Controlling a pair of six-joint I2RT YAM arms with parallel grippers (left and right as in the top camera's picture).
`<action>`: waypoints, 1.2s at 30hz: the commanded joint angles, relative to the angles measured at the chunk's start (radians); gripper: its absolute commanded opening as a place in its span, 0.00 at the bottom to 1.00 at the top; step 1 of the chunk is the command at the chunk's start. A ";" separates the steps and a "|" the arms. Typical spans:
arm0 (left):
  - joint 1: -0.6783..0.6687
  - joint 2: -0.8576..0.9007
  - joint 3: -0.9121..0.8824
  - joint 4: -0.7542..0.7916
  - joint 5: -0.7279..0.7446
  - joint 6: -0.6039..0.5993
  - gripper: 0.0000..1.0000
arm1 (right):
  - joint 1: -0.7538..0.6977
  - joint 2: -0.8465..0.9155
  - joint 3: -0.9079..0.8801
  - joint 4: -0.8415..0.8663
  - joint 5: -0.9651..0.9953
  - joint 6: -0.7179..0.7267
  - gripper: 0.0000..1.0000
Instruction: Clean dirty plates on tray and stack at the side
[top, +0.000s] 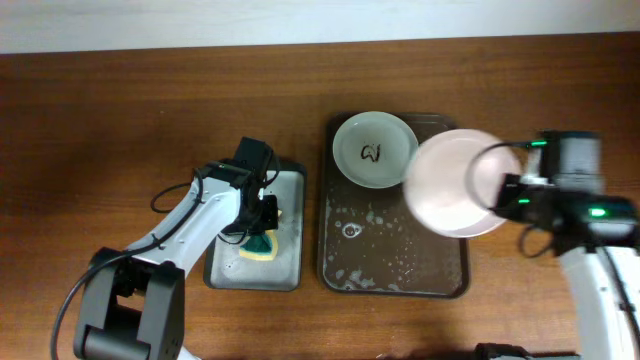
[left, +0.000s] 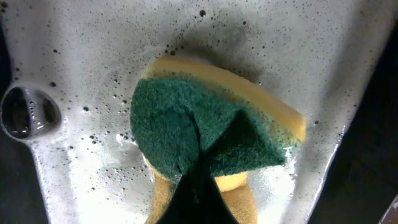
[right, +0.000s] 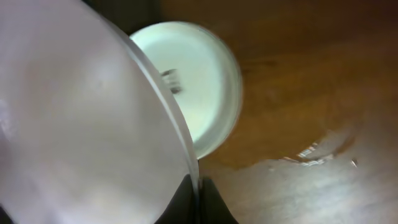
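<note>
The held white plate (top: 452, 182) is clean and the wood (top: 512, 248) next to the brown tray is open, so my right gripper should keep going there and let go of the plate.
My right gripper (top: 505, 190) is shut on the rim of a white plate (top: 455, 182) and holds it tilted above the right part of the dark brown tray (top: 395, 270). In the right wrist view the fingers (right: 199, 199) pinch this plate's edge (right: 81, 124). A second white plate (top: 375, 149) with a black scribble stain lies at the tray's far left corner; the plate lying in the right wrist view (right: 199, 87) is a third one. A third plate lies at the brown tray's right edge, mostly hidden beneath the held plate. My left gripper (top: 262, 225) is shut on a green and yellow sponge (left: 205, 134).
The sponge (top: 262, 245) rests in a smaller grey metal tray (top: 285, 270) left of the brown tray; its wet, soapy floor (left: 93, 74) shows in the left wrist view. Soapy water lies on the brown tray's floor. Bare wooden table surrounds both trays.
</note>
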 joint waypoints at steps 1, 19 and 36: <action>0.005 -0.008 -0.003 0.000 0.011 0.012 0.00 | -0.280 0.038 0.022 0.028 -0.156 -0.042 0.04; 0.005 -0.008 -0.003 -0.001 0.019 0.012 0.00 | -0.680 0.581 0.027 0.291 -0.166 0.119 0.15; 0.005 -0.008 -0.003 -0.001 0.018 0.012 0.00 | -0.188 0.565 0.045 0.200 -0.012 -0.122 0.56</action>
